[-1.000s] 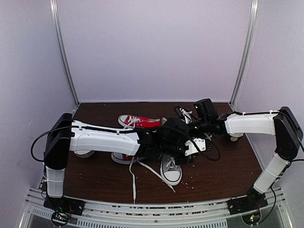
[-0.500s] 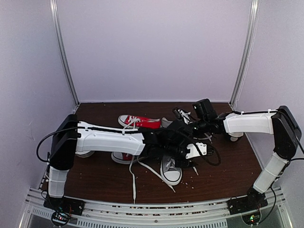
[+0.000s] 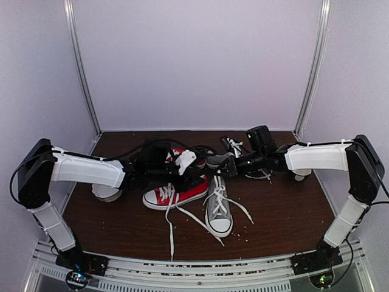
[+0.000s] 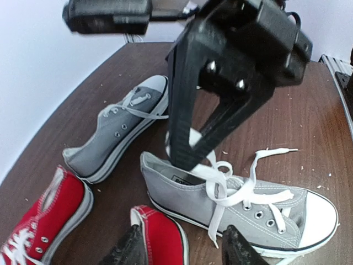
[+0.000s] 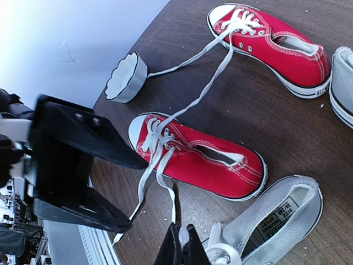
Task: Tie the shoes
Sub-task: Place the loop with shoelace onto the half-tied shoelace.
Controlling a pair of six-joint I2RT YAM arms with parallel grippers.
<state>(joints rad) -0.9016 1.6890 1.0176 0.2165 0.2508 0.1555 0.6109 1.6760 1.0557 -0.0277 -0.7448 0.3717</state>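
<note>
The white lace's loop (image 4: pixel 214 178) is lying outside the left gripper's open fingers, so the robot's left gripper should move its fingers toward the loop next.
Two grey shoes lie on the table: one (image 3: pixel 219 212) (image 4: pixel 242 201) points its white toe at the near edge, and the other (image 3: pixel 216 160) (image 4: pixel 118 130) lies behind it. My right gripper (image 3: pixel 226 170) (image 5: pixel 182 249) hangs over the near grey shoe's tongue, shut on a white lace (image 4: pixel 218 174) with a loop in it. My left gripper (image 3: pixel 196 176) (image 4: pixel 185 251) is open and empty. It hovers over the heel of a red sneaker (image 4: pixel 162 240), just left of the near grey shoe.
Two red sneakers lie left of the grey pair, one (image 3: pixel 176 193) (image 5: pixel 204 157) in front, one (image 3: pixel 182 153) (image 5: pixel 270 41) behind. Their long laces trail toward the near edge (image 3: pixel 171 234). A white fluted cup (image 5: pixel 126 77) (image 3: pixel 106 193) sits under the left arm.
My left arm has pulled back to the left, off the grey shoe, and its gripper has opened from shut. The right gripper has stayed where it was, shut on the lace.
</note>
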